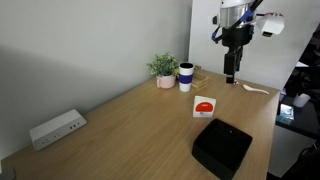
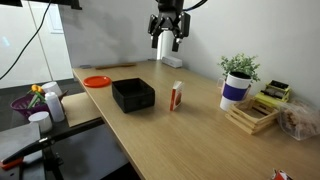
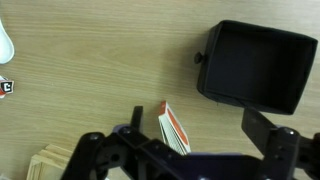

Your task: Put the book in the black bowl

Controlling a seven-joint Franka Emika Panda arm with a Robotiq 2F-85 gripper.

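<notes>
Next, my gripper moves outward over the book (image 3: 173,128) and turns to straddle its covers (image 1: 204,107) before it goes down, because the book stands at a slant to my gripper's open fingers and off to one side.
The book (image 1: 204,106) is a small white booklet with a red circle; it stands upright on the wooden table beside the black bowl (image 1: 222,147). Both exterior views show them, the book (image 2: 176,97) just next to the bowl (image 2: 133,95). My gripper (image 2: 167,38) hangs well above the table, over the book area, open and empty. In the wrist view the book (image 3: 175,132) stands on edge between my spread fingers (image 3: 200,125), far below them, and the empty bowl (image 3: 258,65) lies at the upper right.
A potted plant (image 1: 164,70) and a white-and-blue cup (image 1: 186,77) stand at the table's back. A white power strip (image 1: 56,128) lies near the wall. An orange plate (image 2: 97,81), a wooden tray (image 2: 252,117) and a white spoon (image 1: 256,89) are also there.
</notes>
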